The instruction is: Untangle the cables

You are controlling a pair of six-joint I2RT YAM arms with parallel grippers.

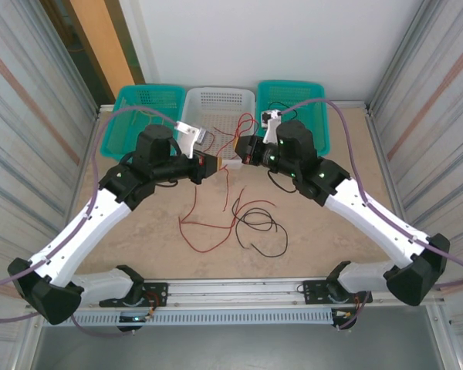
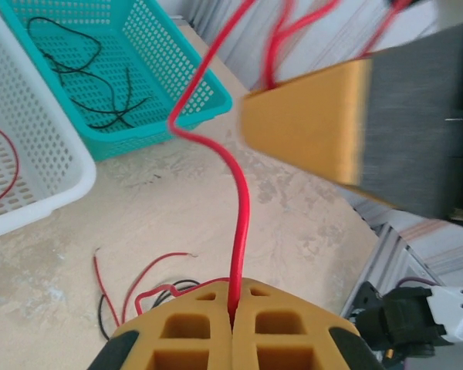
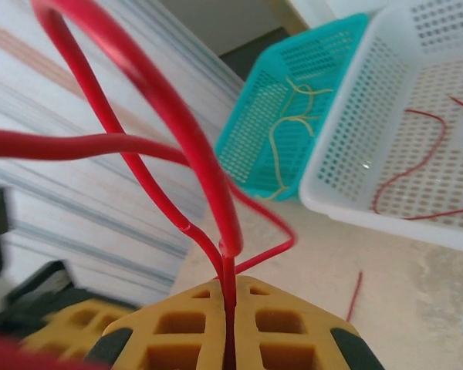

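Observation:
The red cable loops up slack [image 1: 248,119] by my right gripper, so next my left gripper pulls it away and stretches it across the white basket [image 1: 214,116] before letting it down.
Both grippers meet above the table's middle, each shut on a thin red cable. In the top view my left gripper [image 1: 214,165] and right gripper [image 1: 244,151] are close together, and red cable [image 1: 233,142] runs between them and hangs down. On the table below lie loose red cable [image 1: 208,225] and a looped black cable [image 1: 261,223]. In the left wrist view the gripper [image 2: 232,299] pinches the red cable [image 2: 240,208], which rises toward the right gripper's finger [image 2: 309,131]. The right gripper [image 3: 230,291] clamps looping red cable [image 3: 181,123].
Three baskets line the far edge: a teal basket [image 1: 150,88] holding pale yellow cables [image 3: 282,131], a white basket [image 1: 220,90] with a red cable [image 3: 417,139], and a teal basket [image 1: 292,83] with black cables [image 2: 100,85]. Corrugated walls close both sides.

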